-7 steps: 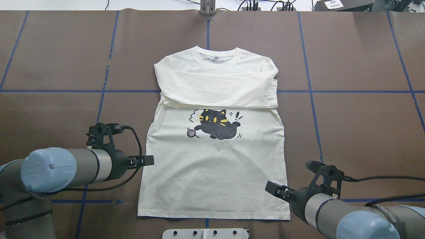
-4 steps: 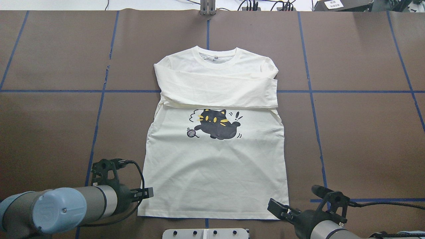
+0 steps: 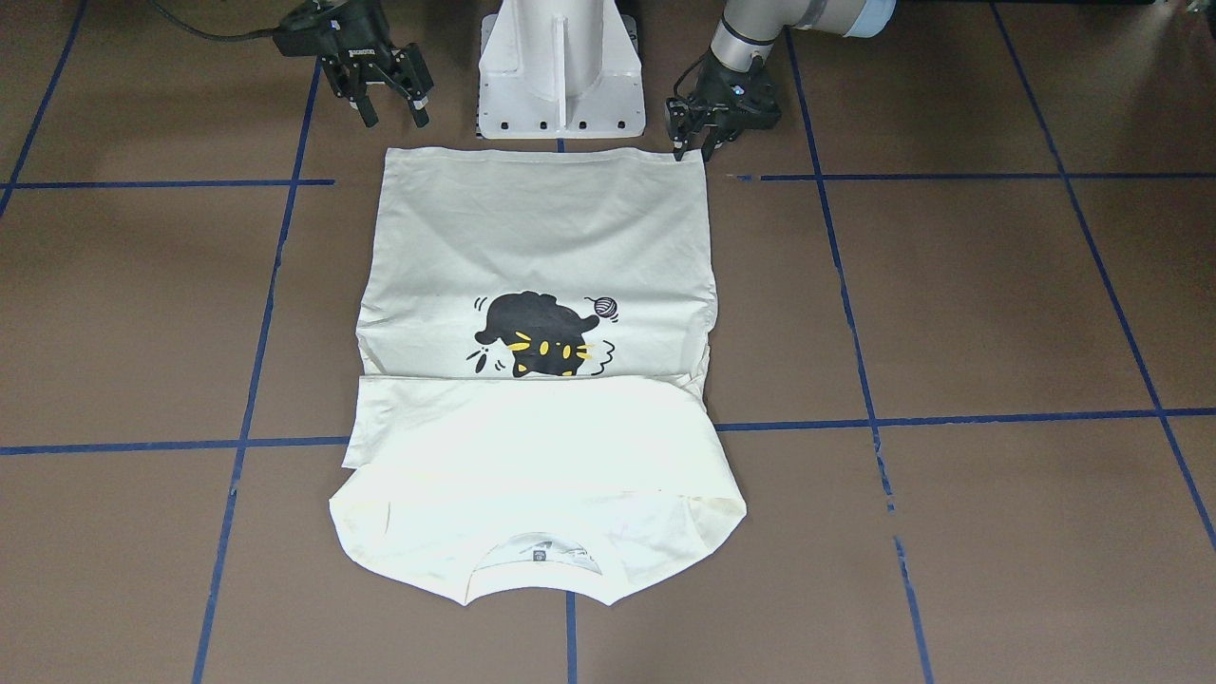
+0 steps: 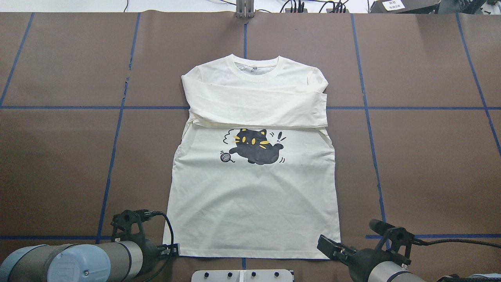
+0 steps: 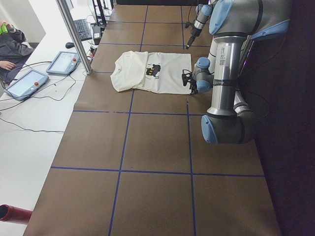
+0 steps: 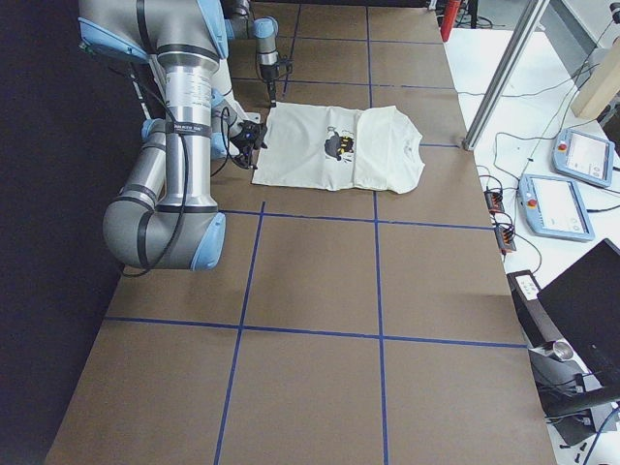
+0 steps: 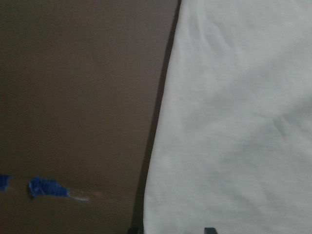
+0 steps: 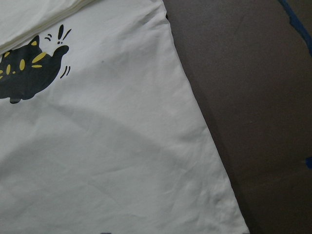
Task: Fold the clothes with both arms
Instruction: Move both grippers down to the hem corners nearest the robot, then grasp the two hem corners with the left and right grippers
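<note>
The whole cream shirt (image 3: 536, 342) will slide along when the robot pulls the shirt's hem by its corners, because the collar end (image 3: 538, 574) lies flat and loose.
The cream shirt (image 4: 254, 196) lies flat on the table, collar far from me, both sleeves folded across the chest above the black cat print (image 4: 256, 149). My left gripper (image 4: 174, 249) is low at the hem's left corner (image 3: 701, 157). It is closing, and in the left wrist view the shirt's side edge (image 7: 161, 122) runs between its fingertips. My right gripper (image 3: 389, 100) is open and hangs just off the hem's right corner (image 4: 336, 256), holding nothing. The right wrist view looks down on the shirt's lower right part (image 8: 97, 161).
The white pedestal base (image 3: 560, 66) stands just behind the hem, between the two grippers. Blue tape lines (image 4: 117, 129) cross the brown table cover. Past the table's far edge are a metal post (image 5: 74, 34), tablets (image 5: 29, 81) and a person's arm (image 5: 10, 39).
Both arms have drawn back along the shirt's sides toward the hem. The left gripper went from mid-side to the hem's left corner; the right gripper settled near the right corner.
</note>
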{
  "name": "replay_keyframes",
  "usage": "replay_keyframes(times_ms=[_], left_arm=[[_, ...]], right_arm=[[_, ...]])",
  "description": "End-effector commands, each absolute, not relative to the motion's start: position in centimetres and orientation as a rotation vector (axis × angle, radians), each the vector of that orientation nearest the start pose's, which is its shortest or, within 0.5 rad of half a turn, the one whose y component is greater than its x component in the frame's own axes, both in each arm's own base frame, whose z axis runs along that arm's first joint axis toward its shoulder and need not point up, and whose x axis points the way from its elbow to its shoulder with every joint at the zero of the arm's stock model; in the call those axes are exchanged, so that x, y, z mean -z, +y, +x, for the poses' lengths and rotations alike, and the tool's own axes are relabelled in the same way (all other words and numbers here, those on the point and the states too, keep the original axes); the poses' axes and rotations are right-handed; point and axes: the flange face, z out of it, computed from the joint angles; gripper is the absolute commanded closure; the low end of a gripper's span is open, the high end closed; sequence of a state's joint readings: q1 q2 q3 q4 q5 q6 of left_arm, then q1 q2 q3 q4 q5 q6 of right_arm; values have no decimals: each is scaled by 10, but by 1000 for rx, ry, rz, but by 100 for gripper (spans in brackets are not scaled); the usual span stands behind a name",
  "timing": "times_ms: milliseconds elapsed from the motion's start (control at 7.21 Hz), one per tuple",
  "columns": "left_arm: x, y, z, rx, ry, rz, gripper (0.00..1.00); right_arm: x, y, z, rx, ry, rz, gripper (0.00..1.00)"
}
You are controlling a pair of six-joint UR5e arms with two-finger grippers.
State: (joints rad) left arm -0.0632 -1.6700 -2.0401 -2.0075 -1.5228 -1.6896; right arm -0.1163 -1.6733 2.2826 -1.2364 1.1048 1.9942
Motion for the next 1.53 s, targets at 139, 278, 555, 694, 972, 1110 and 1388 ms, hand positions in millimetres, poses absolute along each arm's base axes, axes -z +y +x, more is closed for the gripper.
replay_keyframes(times_ms=[139,278,555,694,972,1110,1388], left_arm=[[-339,-170,497,199,1015,12,100],[-340,-172,496,202,1013,13,100],[-342,-173,496,204,994,16,100],[-341,-174,494,205,992,17,100],[-320,-173,475,204,983,16,100],[-316,-172,474,204,983,14,100],[-318,-171,475,202,980,12,100]], right_arm=[[-333,-130,-427,-500,-1015,171,8],[-339,-130,-429,-499,-1004,177,7],[-351,-129,-436,-497,-981,195,12],[-350,-129,-436,-499,-983,195,12],[-358,-123,-442,-534,-971,167,28],[-379,-120,-456,-549,-934,172,34],[-387,-119,-462,-544,-918,178,34]])
